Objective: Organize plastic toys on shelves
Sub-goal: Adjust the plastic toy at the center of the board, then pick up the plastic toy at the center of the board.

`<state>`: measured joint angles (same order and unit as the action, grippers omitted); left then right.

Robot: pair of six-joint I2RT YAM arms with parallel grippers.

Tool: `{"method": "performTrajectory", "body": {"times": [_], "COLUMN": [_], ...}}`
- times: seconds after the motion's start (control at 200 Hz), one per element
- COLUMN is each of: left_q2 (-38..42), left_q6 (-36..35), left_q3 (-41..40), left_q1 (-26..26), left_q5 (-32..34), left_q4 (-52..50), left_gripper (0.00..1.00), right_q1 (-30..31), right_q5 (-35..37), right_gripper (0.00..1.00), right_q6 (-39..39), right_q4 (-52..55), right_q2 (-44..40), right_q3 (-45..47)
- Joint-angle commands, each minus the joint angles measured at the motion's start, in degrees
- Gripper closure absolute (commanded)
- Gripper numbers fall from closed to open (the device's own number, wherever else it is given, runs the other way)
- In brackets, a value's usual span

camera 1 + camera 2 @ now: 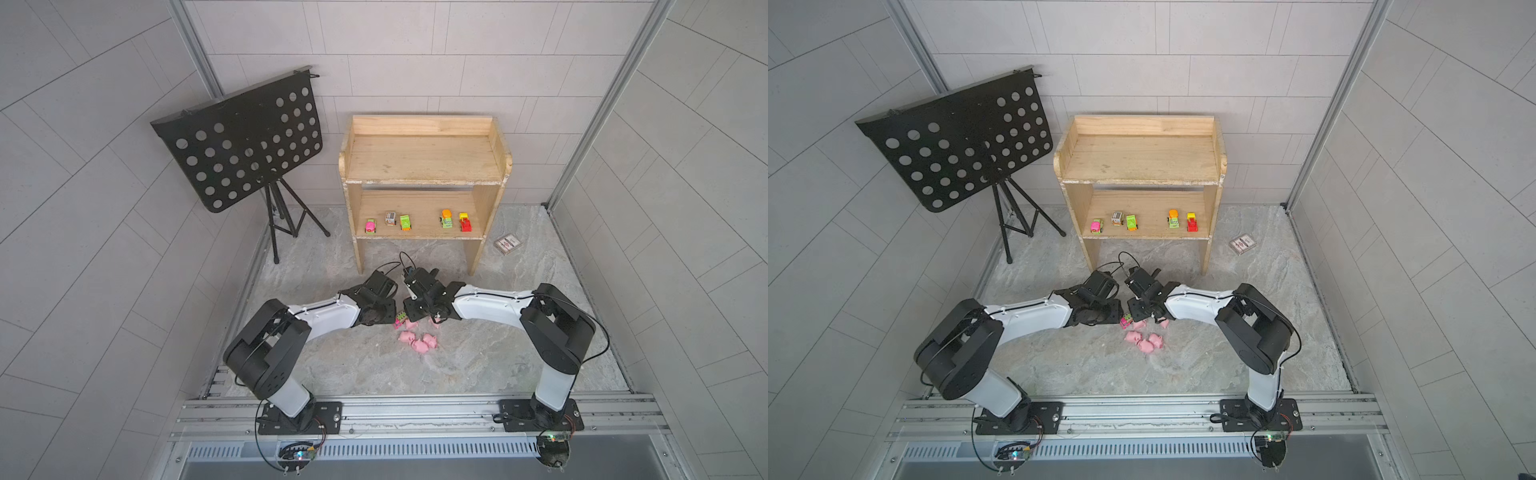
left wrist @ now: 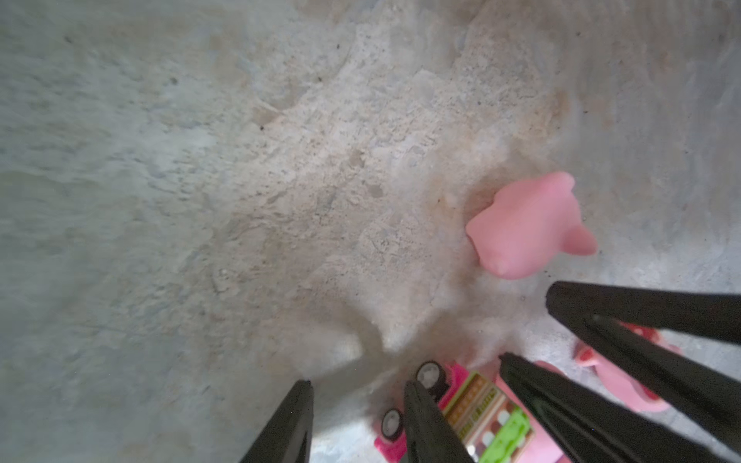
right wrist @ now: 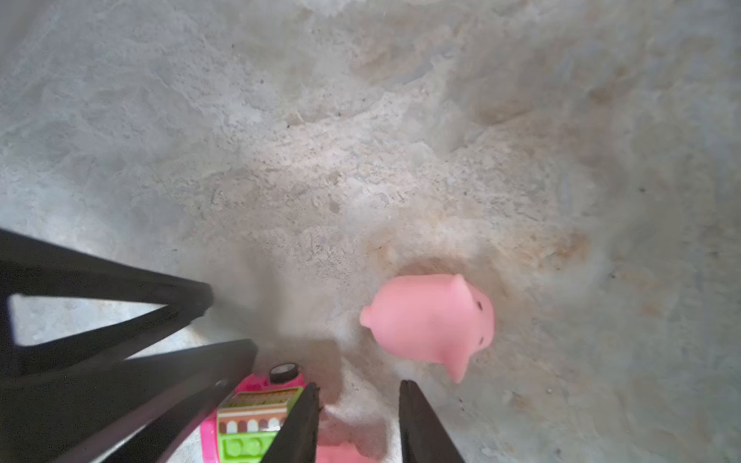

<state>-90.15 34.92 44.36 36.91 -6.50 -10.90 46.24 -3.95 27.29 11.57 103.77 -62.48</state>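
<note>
My left gripper's fingers are clear of the pink-and-green vehicle (image 1: 400, 318), which lies beside my right gripper's fingers, so my right gripper should back away before my left gripper takes the vehicle (image 2: 484, 413).
The shelves (image 1: 424, 181) stand at the back, with several toy vehicles (image 1: 406, 222) in a row on the lower board. On the floor in front lies a pink-and-green vehicle (image 2: 481, 417) next to several pink pigs (image 1: 419, 341). Both arms meet over them. My left gripper (image 2: 357, 387) is open over bare floor, and the vehicle lies just outside one of its fingers (image 2: 425, 421). My right gripper (image 3: 357, 387) is open too. A bit of a pig (image 3: 337, 453) shows low between its fingers. Another pig (image 3: 433, 316) lies just beyond them.
A black perforated music stand (image 1: 241, 141) on a tripod stands left of the shelves. A flat grey-red card packet (image 1: 508, 243) lies on the floor to their right. The two grippers' fingers sit very close together, with the vehicle (image 3: 256, 417) between them.
</note>
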Motion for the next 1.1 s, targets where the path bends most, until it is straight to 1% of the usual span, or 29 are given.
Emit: {"method": "performTrajectory", "body": {"times": [0.0, 0.065, 0.15, 0.225, 0.325, 0.435, 0.55, 0.595, 0.715, 0.76, 0.83, 0.89, 1.056, 1.091], "left_q2": [3.4, 4.7, 6.5, 7.8, 8.1, 6.0, 3.3, 2.0, -0.7, -1.2, -1.5, -1.7, -3.4, -3.7], "left_q6": [-2.5, -3.8, -5.6, -7.9, -11.1, -14.0, -15.1, -14.8, -15.1, -15.1, -15.0, -15.1, -15.0, -15.0], "left_q3": [-0.1, 0.0, -0.3, -0.7, -0.5, 1.3, 3.0, 3.9, 5.5, 5.8, 5.9, 5.8, 5.8, 5.8], "left_q1": [0.3, 0.4, 0.5, 1.2, 2.9, 5.1, 6.5, 6.6, 6.6, 6.7, 6.8, 6.8, 6.8, 6.8], "left_q5": [2.9, 3.5, 2.6, 0.4, -2.5, -3.1, -0.2, 1.5, 4.7, 5.3, 5.8, 5.8, 6.1, 6.2], "left_q4": [-3.8, -4.9, -4.9, -4.0, -3.1, -3.9, -5.1, -5.9, -7.4, -7.7, -7.8, -7.5, -7.2, -7.1], "left_gripper": [0.52, 0.49, 0.41, 0.35, 0.24, 0.22, 0.22, 0.24, 0.37, 0.41, 0.43, 0.49, 0.51, 0.53], "right_q1": [0.0, -0.8, -2.0, -3.0, -4.8, -7.4, -9.7, -10.4, -11.1, -11.2, -11.3, -11.2, -11.3, -11.2], "right_q5": [3.9, 4.1, 3.9, 3.4, 2.4, 1.5, 1.2, 1.0, 0.8, 0.7, 0.7, 0.6, 0.3, 0.3], "right_gripper": [0.60, 0.57, 0.55, 0.53, 0.50, 0.49, 0.48, 0.48, 0.47, 0.47, 0.47, 0.47, 0.47, 0.47], "right_q6": [0.1, 0.4, 0.4, 0.4, 0.5, 0.7, 0.9, 0.9, 0.9, 0.9, 0.9, 0.9, 0.9, 0.9], "right_q4": [2.2, 2.2, 2.3, 2.5, 2.6, 3.1, 4.1, 4.4, 4.7, 4.8, 4.9, 5.0, 4.9, 5.0], "right_q2": [-3.6, -6.2, -9.7, -13.2, -17.8, -22.4, -26.1, -27.3, -29.7, -30.1, -30.3, -30.1, -29.7, -29.7], "right_q3": [0.2, 1.5, 3.3, 5.0, 7.5, 10.4, 12.9, 13.8, 15.3, 15.7, 15.8, 15.8, 15.8, 15.8]}}
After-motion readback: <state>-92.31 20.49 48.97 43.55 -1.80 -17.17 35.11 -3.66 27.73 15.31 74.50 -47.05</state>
